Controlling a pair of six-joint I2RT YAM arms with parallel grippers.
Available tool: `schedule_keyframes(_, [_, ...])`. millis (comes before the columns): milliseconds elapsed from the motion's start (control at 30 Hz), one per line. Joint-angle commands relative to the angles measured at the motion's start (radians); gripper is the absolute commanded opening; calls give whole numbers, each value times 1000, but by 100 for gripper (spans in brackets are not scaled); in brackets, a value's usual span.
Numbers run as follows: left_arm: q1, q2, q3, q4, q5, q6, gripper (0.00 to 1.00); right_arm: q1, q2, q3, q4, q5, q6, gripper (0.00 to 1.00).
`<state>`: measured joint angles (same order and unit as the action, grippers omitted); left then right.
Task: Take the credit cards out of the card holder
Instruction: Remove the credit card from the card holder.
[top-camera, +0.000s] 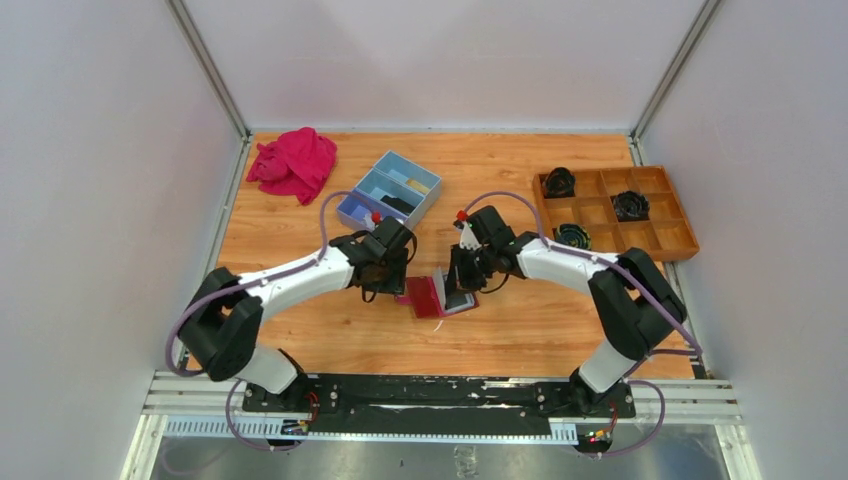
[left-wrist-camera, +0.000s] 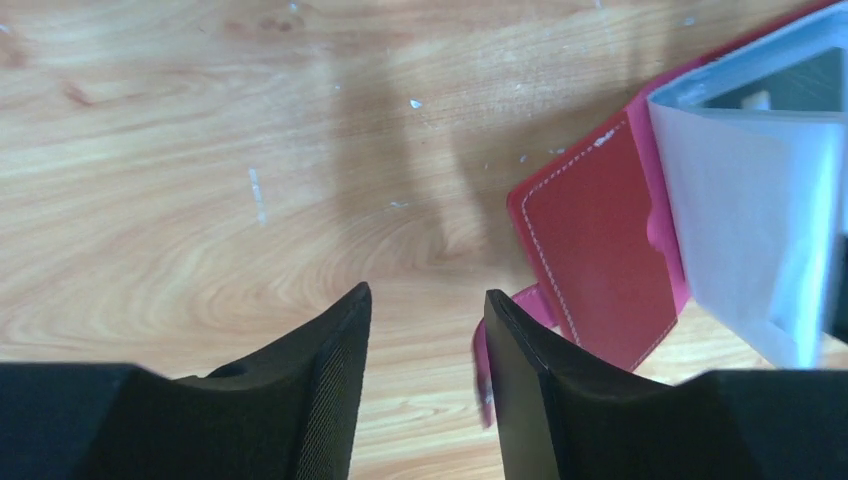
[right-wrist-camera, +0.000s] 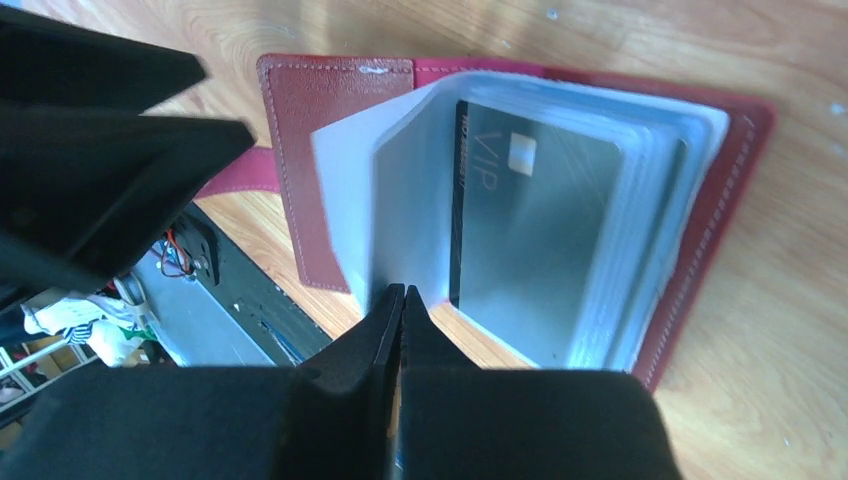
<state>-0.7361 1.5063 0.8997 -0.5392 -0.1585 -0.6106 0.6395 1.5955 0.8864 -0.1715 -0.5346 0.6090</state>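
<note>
The see-through pocket leaf (top-camera: 439, 286) is standing half up next to the VIP card, so the robot's right gripper should push the leaf flat over the cover (top-camera: 424, 299) before it takes the card.
The dark red card holder (top-camera: 424, 297) lies open on the wooden table between the two arms. In the right wrist view its cover (right-wrist-camera: 320, 110) is folded flat and the grey see-through pockets (right-wrist-camera: 650, 190) fan upward. A grey credit card (right-wrist-camera: 535, 230) marked "VIP" sits in one pocket; others behind it are hard to tell apart. My right gripper (right-wrist-camera: 402, 296) is shut on nothing, its tips against the side of a raised see-through pocket leaf (right-wrist-camera: 410, 200). My left gripper (left-wrist-camera: 427, 300) is open just left of the holder (left-wrist-camera: 600, 240), its right finger touching the pink tab strap (left-wrist-camera: 535, 303).
A blue three-compartment box (top-camera: 391, 189) stands behind the left arm. A bright pink cloth (top-camera: 293, 163) lies at the back left. A wooden divided tray (top-camera: 652, 236) with three black round objects sits at the right. White walls enclose the table.
</note>
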Motion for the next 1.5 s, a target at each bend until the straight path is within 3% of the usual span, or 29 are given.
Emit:
schedule_keyframes(0, [20, -138, 36, -76, -40, -6, 55, 42, 71, 61, -10, 3, -13, 0])
schedule_keyframes(133, [37, -227, 55, -108, -60, -47, 59, 70, 149, 130, -56, 40, -33, 0])
schedule_keyframes(267, [53, -286, 58, -80, -21, -85, 70, 89, 203, 166, -83, 68, -34, 0])
schedule_keyframes(400, [55, -312, -2, 64, 62, -103, 74, 90, 234, 175, -95, 83, -31, 0])
schedule_keyframes(467, [55, -307, -36, 135, 119, -127, 71, 90, 238, 175, -103, 90, -35, 0])
schedule_keyframes(633, [55, -230, -127, 377, 327, -259, 43, 87, 202, 155, -111, 124, -43, 0])
schedule_keyframes(733, [55, -165, -172, 510, 369, -332, 36, 77, 151, 129, -108, 142, -46, 0])
schedule_keyframes(1133, [43, 44, -109, 528, 405, -324, 34, -19, -24, 57, -141, 227, -77, 0])
schedule_keyframes(1467, [43, -76, -91, 528, 370, -316, 40, -38, 39, 91, -121, 108, -112, 0])
